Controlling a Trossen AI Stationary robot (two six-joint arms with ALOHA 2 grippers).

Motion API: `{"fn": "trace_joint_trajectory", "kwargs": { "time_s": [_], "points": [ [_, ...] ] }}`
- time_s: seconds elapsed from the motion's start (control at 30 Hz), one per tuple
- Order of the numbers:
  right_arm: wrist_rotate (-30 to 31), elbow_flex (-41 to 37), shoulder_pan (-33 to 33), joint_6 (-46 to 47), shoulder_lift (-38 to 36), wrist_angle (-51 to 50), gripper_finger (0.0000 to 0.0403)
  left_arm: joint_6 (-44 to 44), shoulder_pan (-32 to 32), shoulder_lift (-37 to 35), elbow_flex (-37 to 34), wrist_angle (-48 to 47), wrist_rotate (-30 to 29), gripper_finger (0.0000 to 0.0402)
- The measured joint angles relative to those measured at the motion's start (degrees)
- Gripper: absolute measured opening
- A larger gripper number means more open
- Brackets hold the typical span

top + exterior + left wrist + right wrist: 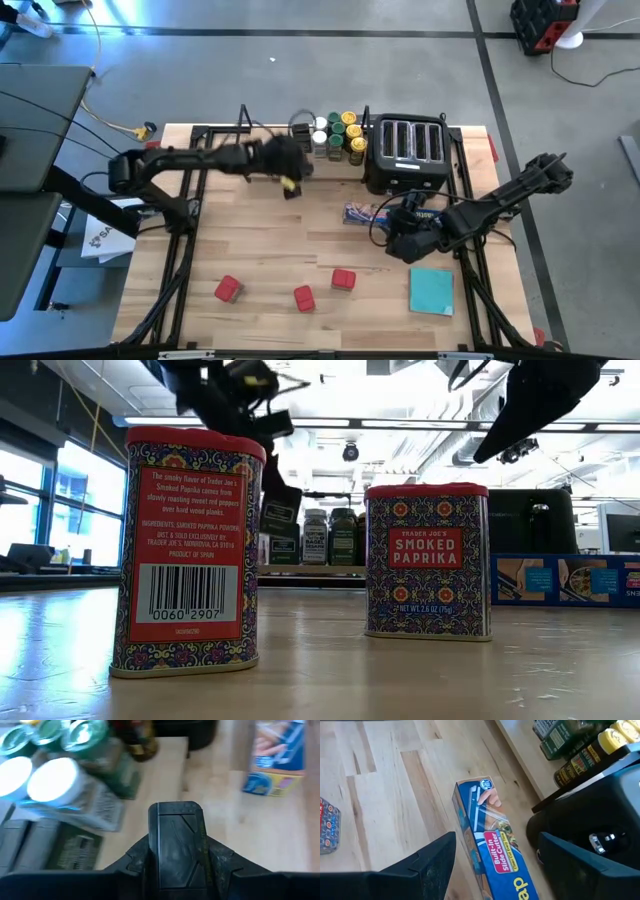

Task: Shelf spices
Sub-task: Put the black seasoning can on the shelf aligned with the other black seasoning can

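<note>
I should keep hold of the dark tin (pixel 178 845) in my left gripper and lower it onto the shelf (pixel 122 837) in line with the other dark tins, because it is still in the air and too early to let go.
My left gripper (pixel 287 172) hangs above the table's far middle, shut on a dark rectangular tin (pixel 176 835). It is just in front of the light-wood shelf (pixel 155 775), where round jars with white lids (pixel 55 785), green lids (pixel 80 735) and yellow lids (pixel 348 122) stand on their bases beside flat dark tins (pixel 30 840). Three red tins (pixel 228 290) (pixel 303 297) (pixel 343 279) stand upright on the near table. My right gripper (pixel 507 870) is open, hovering well above the blue wrap box (pixel 492 845), without touching it. My left gripper pinches the dark tin between its two fingers (pixel 220 862), one on each opposite side. The fingers come from above, pointing down and slanting toward the far edge. The tin (pixel 280 510) hangs lifted clear of the table, near the shelf's height.
The black four-slot toaster (pixel 405 150) stands at the far right, right of the jars. The blue wrap box (pixel 365 212) lies in front of it. A flat teal square (pixel 432 290) lies near right. Bare wood shows between the shelf and the red tins.
</note>
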Motion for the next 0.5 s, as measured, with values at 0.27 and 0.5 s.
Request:
{"fn": "trace_joint_trajectory", "kwargs": {
  "time_s": [0.27, 0.5],
  "points": [
    [0.1, -0.1, 0.0, 0.6, 0.0, 1.8, 0.0277, 7.0, 10.5, 2.1, 0.0, 2.4, 10.2, 0.0137],
    [-0.7, -0.1, 0.0, 0.9, 0.0, 3.2, 0.0277, 9.6, 12.1, 4.4, 0.0, 5.0, 10.4, 0.0144]
  ]
}}
